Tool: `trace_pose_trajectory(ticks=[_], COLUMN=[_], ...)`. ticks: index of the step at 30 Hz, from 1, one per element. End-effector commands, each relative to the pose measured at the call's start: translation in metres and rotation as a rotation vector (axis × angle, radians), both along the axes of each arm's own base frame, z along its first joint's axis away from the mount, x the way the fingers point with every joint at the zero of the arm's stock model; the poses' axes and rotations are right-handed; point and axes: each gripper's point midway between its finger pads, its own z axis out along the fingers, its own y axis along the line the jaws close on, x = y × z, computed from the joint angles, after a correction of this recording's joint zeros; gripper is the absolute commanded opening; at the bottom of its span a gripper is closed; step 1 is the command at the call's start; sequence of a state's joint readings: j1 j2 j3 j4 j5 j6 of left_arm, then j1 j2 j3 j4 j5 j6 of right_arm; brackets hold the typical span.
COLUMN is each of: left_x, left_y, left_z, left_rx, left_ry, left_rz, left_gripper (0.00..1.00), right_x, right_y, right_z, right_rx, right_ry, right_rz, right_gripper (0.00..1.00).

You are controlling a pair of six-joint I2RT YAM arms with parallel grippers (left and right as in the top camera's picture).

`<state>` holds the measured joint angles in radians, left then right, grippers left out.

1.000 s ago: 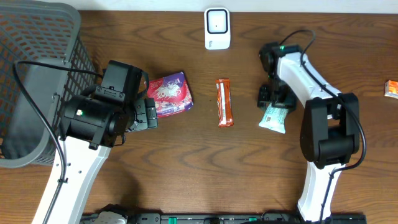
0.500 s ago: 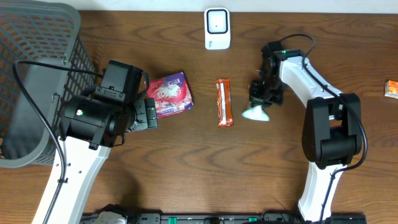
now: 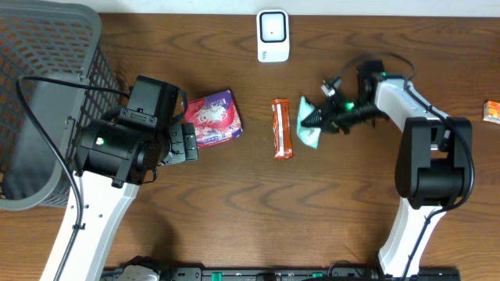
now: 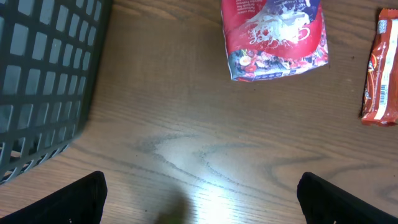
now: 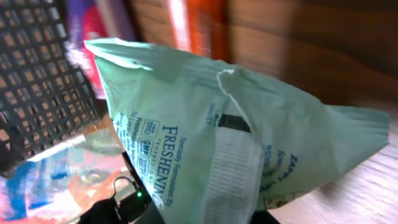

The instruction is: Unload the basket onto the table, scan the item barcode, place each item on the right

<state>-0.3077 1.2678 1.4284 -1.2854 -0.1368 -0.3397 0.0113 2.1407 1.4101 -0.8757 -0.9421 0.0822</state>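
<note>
I should use my right gripper to put the mint-green packet down next to the orange bar and then take hold of another part of it, because the packet bends into a crease (image 5: 237, 149) along its white seam.
A mint-green packet (image 3: 308, 123) hangs above the table just right of the orange bar, with my right gripper (image 3: 326, 117) shut on its right end. In the right wrist view the packet (image 5: 236, 137) fills the frame, showing blue print and a white seam. The right gripper (image 5: 205, 218) holds it at the bottom edge, fingers mostly hidden. I cannot make out a barcode on it. The white scanner (image 3: 273, 35) stands at the table's back edge. My left gripper (image 3: 187, 142) (image 4: 208, 202) is open over bare wood, below the red-and-purple pouch (image 4: 273, 37).
An orange snack bar (image 3: 283, 128) (image 4: 382, 68) lies mid-table beside the red-and-purple pouch (image 3: 212, 117). A dark mesh basket (image 3: 47, 94) (image 4: 43, 74) stands at the far left. A small orange box (image 3: 491, 111) sits at the right edge.
My right gripper has shut on the green packet, lifted it off the table and carried it up and left toward the orange bar, turning sideways. The left arm has not moved.
</note>
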Motion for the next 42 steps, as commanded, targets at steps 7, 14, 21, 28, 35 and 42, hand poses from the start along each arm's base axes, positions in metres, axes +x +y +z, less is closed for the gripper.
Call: trace_pose_trajectory(ticks=[7, 14, 21, 28, 35, 42], left_x=[-0.001, -0.001, -0.001, -0.001, -0.001, -0.001], left_y=[0.002, 0.002, 0.002, 0.002, 0.002, 0.002], left_z=[-0.002, -0.002, -0.002, -0.002, -0.002, -0.002], left_rx=[0.006, 0.006, 0.006, 0.006, 0.006, 0.006], left_ry=[0.008, 0.008, 0.008, 0.008, 0.008, 0.008], left_rz=[0.004, 0.005, 0.004, 0.005, 0.005, 0.004], left_gripper=[0.98, 0.98, 0.98, 0.98, 0.98, 0.98], right_x=[-0.011, 0.005, 0.01, 0.001, -0.002, -0.003], right_y=[-0.081, -0.093, -0.049, -0.019, -0.005, -0.009], right_z=[-0.019, 0.047, 0.072, 0.056, 0.049, 0.036], right_rx=[-0.252, -0.523, -0.845, -1.266, -1.311, -0.953], right_ry=[0.191, 0.096, -0.054, -0.175, -0.176, -0.003], right_rz=[-0.145, -0.063, 0.023, 0.071, 0.013, 0.068], right_gripper=[0.62, 0.63, 0.61, 0.59, 0.59, 0.64])
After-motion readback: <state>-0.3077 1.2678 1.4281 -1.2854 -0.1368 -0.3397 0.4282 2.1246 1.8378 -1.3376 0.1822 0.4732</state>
